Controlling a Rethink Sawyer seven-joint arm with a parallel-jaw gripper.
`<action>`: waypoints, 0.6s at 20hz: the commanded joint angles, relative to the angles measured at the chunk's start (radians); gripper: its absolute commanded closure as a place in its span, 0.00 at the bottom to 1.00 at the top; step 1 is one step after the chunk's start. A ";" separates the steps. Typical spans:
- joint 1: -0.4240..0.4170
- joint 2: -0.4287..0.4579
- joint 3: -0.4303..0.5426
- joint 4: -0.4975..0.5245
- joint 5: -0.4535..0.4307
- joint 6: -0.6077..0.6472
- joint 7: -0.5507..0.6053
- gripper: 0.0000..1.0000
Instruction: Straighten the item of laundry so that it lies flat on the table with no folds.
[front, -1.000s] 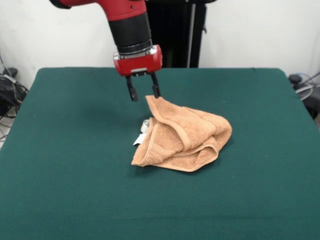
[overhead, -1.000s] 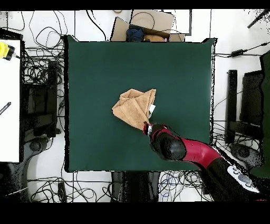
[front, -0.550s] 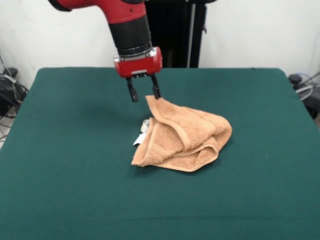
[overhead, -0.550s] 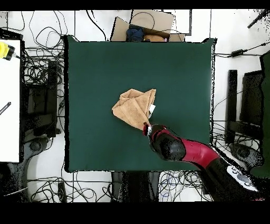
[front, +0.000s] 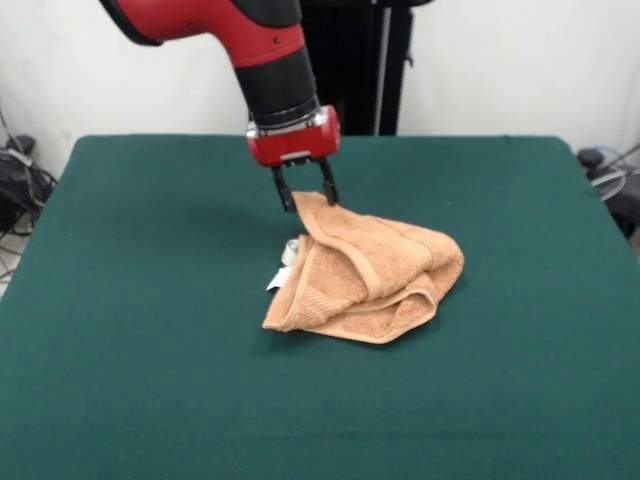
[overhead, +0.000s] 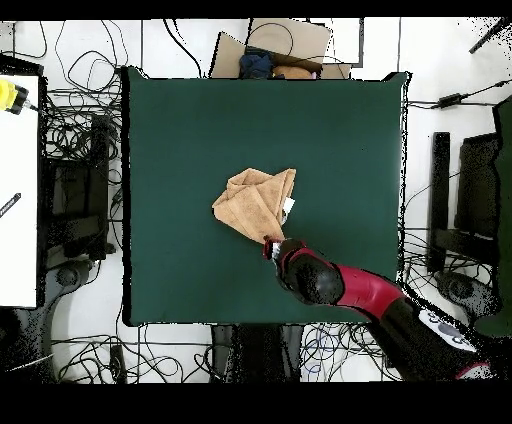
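Observation:
My gripper will pull the towel's corner nearest to me. White tags (front: 281, 277) stick out of the towel's folds, so the towel's tucked edge (front: 299, 266) that they are on should then open out.
The item of laundry (front: 370, 270) is an orange-tan towel, crumpled and folded over itself near the middle of the green table (front: 150, 380). White tags (front: 280, 275) poke out at its left edge. My gripper (front: 308, 197) is open, its two fingers straddling the towel's raised far corner. From overhead, the towel (overhead: 255, 203) lies mid-table and the arm's wrist covers the gripper (overhead: 272, 246) at the towel's corner nearest the robot.
Cables (overhead: 80, 130) and equipment surround the table on the floor. A cardboard box (overhead: 270, 45) sits beyond the table's far edge in the overhead view. A white bench (overhead: 18, 190) stands at the left.
The gripper has moved right in the front view and dropped lower, from beside the towel's raised corner to straddling it. The towel has not moved.

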 joint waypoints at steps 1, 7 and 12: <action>0.002 0.054 0.007 -0.097 -0.045 -0.047 0.088 0.00; -0.007 0.046 0.024 -0.084 -0.035 -0.024 0.085 0.00; -0.023 0.028 0.043 -0.069 -0.027 -0.004 0.080 0.00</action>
